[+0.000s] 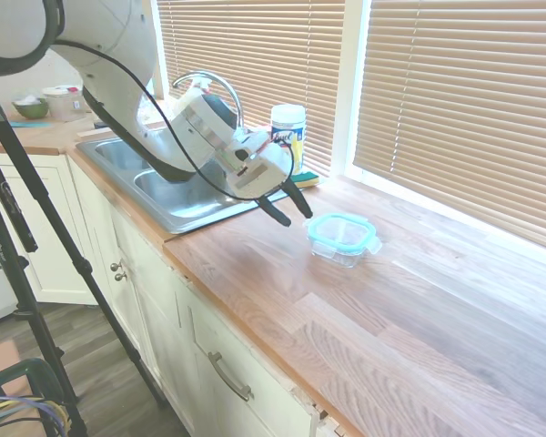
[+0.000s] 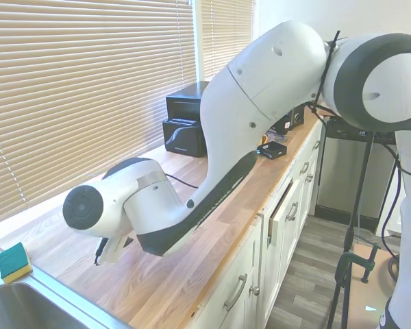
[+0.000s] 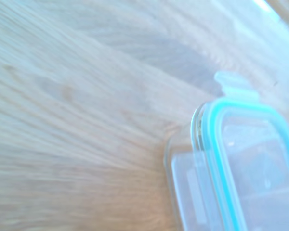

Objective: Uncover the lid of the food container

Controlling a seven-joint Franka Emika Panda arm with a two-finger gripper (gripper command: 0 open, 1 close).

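The teal-rimmed lid (image 1: pixel 342 233) will tilt up and come off the tub when the robot lifts it, because the clear snap tab (image 1: pixel 374 245) is sticking out unlatched.
The food container (image 1: pixel 342 248) is a small clear tub on the wooden counter, and its teal-rimmed lid (image 1: pixel 343 230) lies on top of it. In the wrist view the lid (image 3: pixel 250 163) fills the lower right with a clear snap tab, blurred. My gripper (image 1: pixel 286 208) hangs just left of the container, slightly above the counter, fingers apart and holding nothing. In the second exterior view the arm hides the container, and only a dark fingertip (image 2: pixel 98 258) shows under the wrist.
A steel sink (image 1: pixel 168 187) with a faucet lies left of the gripper. A yellow wipes canister (image 1: pixel 288 130) and a sponge (image 2: pixel 14 261) stand by the window. Black boxes (image 2: pixel 186 122) sit further along the counter. The counter edge (image 1: pixel 246 314) runs close in front.
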